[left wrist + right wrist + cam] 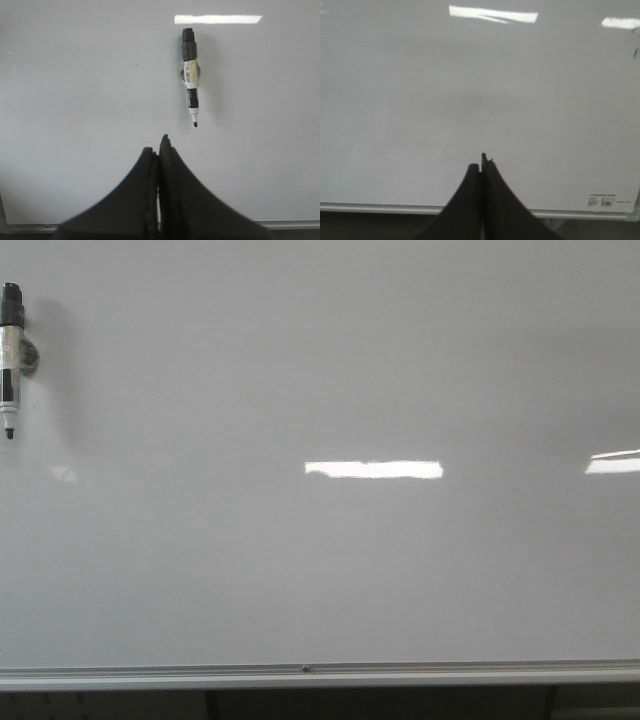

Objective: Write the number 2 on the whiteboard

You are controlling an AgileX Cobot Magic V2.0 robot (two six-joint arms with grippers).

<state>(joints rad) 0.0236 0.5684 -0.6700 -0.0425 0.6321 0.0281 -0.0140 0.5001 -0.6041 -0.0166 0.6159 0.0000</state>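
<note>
The holder [30, 356] is a small round lump that fits tightly around the marker's middle [10, 352], so it will come away together with the marker when I pull.
The whiteboard [330, 570] fills the front view, glossy white-grey with a silver bottom rail [320, 676]. No number 2 shows on it. A black-and-white marker [10, 360] hangs tip down in a holder at the board's far left; it also shows in the left wrist view [190, 77]. My left gripper [159, 145] is shut and empty, held off the board below and left of the marker's tip. My right gripper [482, 162] is shut and empty, facing bare whiteboard [470, 100] above the rail. Neither gripper shows in the front view.
Bright rectangular light reflections lie on the board [373, 469], [612, 462]. A small printed label [602, 201] sits at the board's lower right corner. Dark space lies under the rail [380, 705].
</note>
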